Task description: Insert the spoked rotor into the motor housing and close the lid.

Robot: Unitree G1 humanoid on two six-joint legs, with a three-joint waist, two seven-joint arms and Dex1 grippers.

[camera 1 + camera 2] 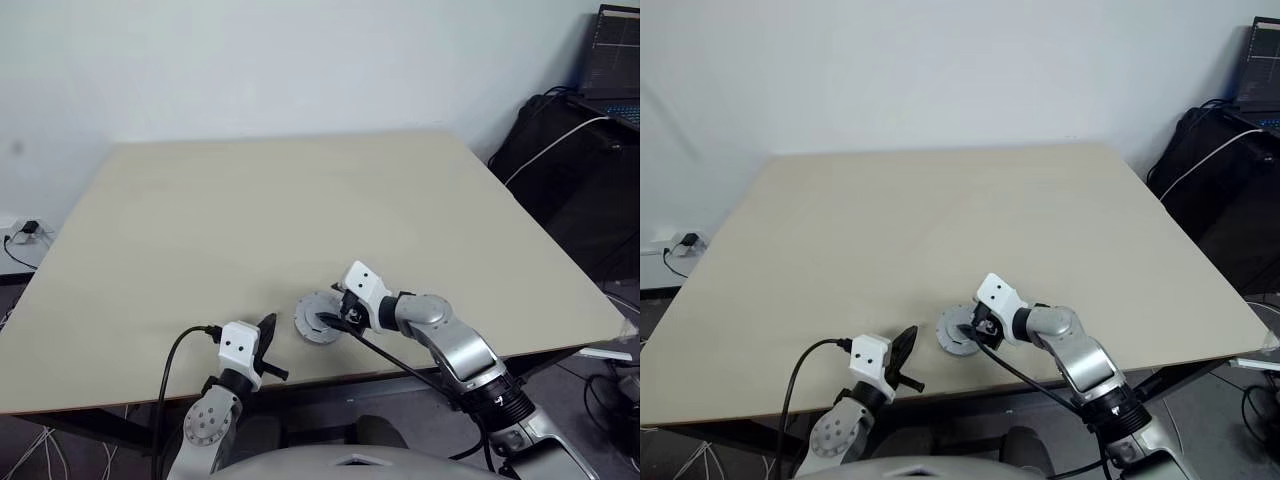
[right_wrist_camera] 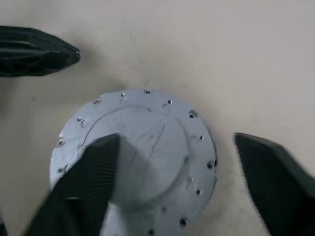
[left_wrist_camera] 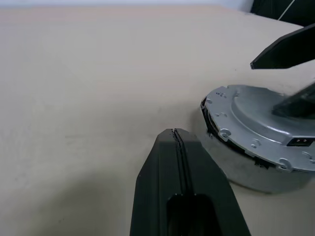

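The silvery-grey lid doesn't sit flat yet and leaves a dark gap along its rim (image 2: 208, 136), so the lid and the motor housing (image 1: 321, 339) still need to be squeezed together until that gap closes.
The silvery-grey lid (image 2: 147, 142) lies not quite flat on top of the motor housing (image 3: 246, 174), whose pale side wall shows under it, near the table's front edge (image 1: 316, 318). The spoked rotor is hidden. My right gripper (image 2: 175, 140) hangs just over the lid, open, one finger above the disc and the other off its edge, holding nothing. My left gripper (image 3: 177, 135) is shut and empty, resting low on the table a short way to the left of the housing and pointing forward past it.
The beige table (image 1: 260, 210) stretches away behind the parts. Its front edge runs just below the two grippers. A black bag (image 1: 560, 150) and a laptop (image 1: 612, 50) stand off the table at the right. A wall outlet with cables (image 1: 25, 232) is at the left.
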